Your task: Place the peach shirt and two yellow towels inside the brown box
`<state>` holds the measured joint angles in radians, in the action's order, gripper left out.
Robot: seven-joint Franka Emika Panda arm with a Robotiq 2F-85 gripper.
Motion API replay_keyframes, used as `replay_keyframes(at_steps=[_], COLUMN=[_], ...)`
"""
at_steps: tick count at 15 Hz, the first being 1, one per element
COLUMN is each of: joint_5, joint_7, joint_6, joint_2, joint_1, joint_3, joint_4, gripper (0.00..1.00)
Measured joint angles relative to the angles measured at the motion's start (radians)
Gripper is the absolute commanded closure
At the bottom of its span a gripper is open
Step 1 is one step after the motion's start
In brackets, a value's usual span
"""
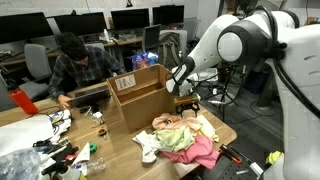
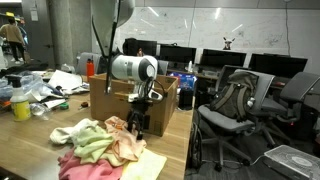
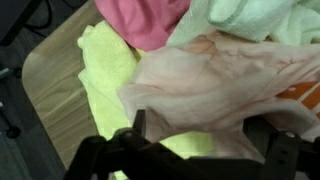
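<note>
Next, I should keep my gripper low on the peach shirt (image 3: 235, 98), close it on the cloth and then lift, because the shirt's fabric already lies between my open fingers.
The peach shirt (image 3: 220, 80) lies on top of a heap of cloths, filling most of the wrist view. My gripper (image 3: 200, 138) is open, one finger (image 3: 135, 125) on either side of a fold of the shirt. Under the shirt a yellow towel (image 3: 105, 70) spreads toward the table's corner; I cannot tell a second towel apart. In both exterior views the gripper (image 1: 187, 103) (image 2: 138, 125) hangs over the heap's peach (image 2: 125, 148) and yellow (image 2: 95, 145) cloths. The brown box (image 1: 140, 90) (image 2: 120, 98) stands open just behind the heap.
A bright pink cloth (image 3: 145, 20) (image 1: 205, 152) and a whitish cloth (image 1: 147, 145) share the heap. The table's edge (image 3: 45, 70) is close by. A person (image 1: 75, 65) sits behind the box, clutter (image 1: 60, 140) covers the table beyond it, and office chairs (image 2: 235, 105) stand alongside.
</note>
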<state>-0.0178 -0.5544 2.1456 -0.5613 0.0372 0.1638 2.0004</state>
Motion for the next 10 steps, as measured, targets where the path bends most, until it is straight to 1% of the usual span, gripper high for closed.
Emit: replay_keyframes(at_steps=[4, 6, 10], joint_5=[-0.005, -0.014, -0.116], joint_7=[-0.09, -0.103, -0.088], joint_6=[-0.059, -0.083, -0.089], joint_2=[0.006, 0.006, 0.006], joint_1=[-0.02, -0.02, -0.004], joint_3=[0.0, -0.001, -0.014], joint_4=[-0.001, -0.002, -0.003], gripper=[0.0, 0.0, 0.0])
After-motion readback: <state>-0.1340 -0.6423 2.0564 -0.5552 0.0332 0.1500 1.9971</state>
